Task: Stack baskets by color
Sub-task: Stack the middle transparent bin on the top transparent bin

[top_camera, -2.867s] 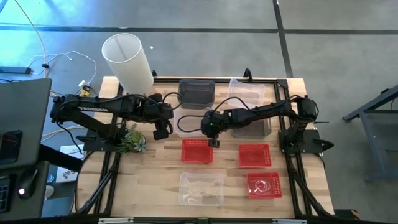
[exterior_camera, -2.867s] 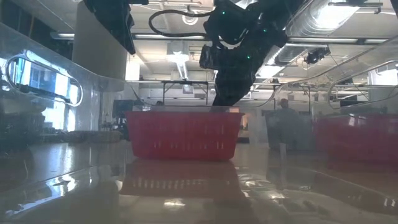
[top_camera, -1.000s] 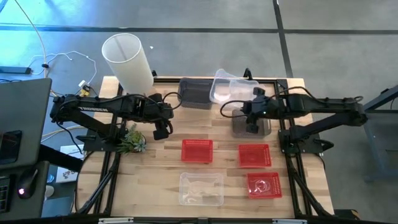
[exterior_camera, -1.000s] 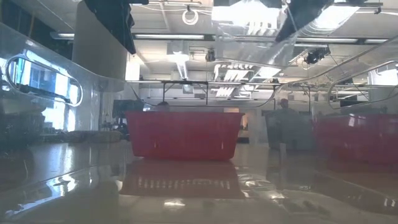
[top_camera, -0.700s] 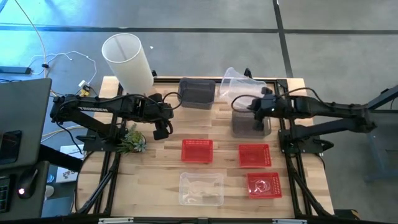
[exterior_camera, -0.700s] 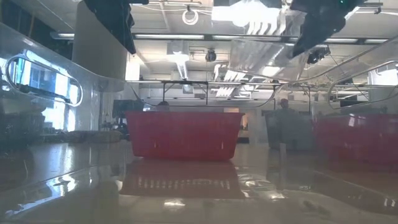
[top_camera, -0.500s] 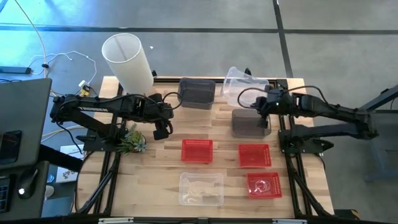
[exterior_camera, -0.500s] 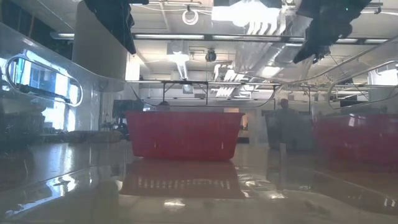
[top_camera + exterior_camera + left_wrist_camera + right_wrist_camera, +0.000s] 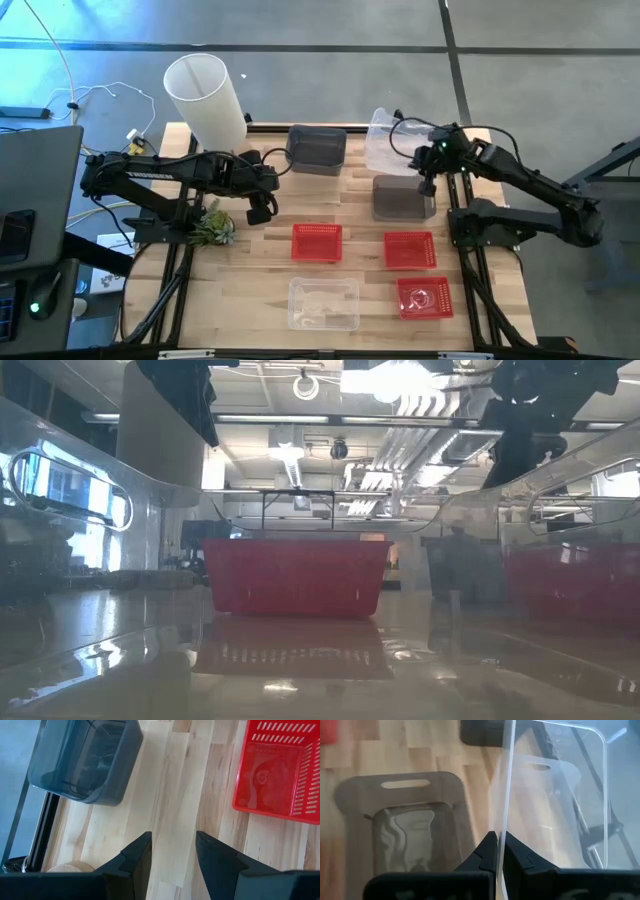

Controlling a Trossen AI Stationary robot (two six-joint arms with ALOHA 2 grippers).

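Note:
I can see the clear basket hanging free of the dark grey basket's rim [image 9: 402,178], so I keep lowering it with my right gripper until it sits in the other clear basket.
My right gripper [image 9: 424,172] is shut on a clear basket [image 9: 388,143], held tipped over the table's far right part, above and just beyond a dark grey basket [image 9: 403,197]. A second dark grey basket [image 9: 315,148] stands at the far middle. Three red baskets [image 9: 317,242] [image 9: 409,250] [image 9: 424,297] and another clear basket [image 9: 323,302] stand nearer the front. My left gripper [image 9: 258,212] hangs open and empty over bare wood at the left, between the far grey basket [image 9: 85,760] and a red basket [image 9: 280,770]. My right gripper pinches one wall of the clear basket at its rim [image 9: 506,827], one finger inside and one outside, only at the wall's edge. The fingers slant down from the table's right side. The basket is lifted clear and stands tipped on edge beyond the fingers.
A tall white cylinder [image 9: 205,95] stands at the far left corner and a small green plant [image 9: 212,225] by the left arm. Bare wood lies in the middle between the grey and red baskets. The nearest red basket fills the low view's middle [image 9: 295,575].
My right gripper has gone toward the table's right edge and up, staying shut on the clear basket. The basket has shifted only a little to the right, away from the far grey basket, turning further onto its edge.

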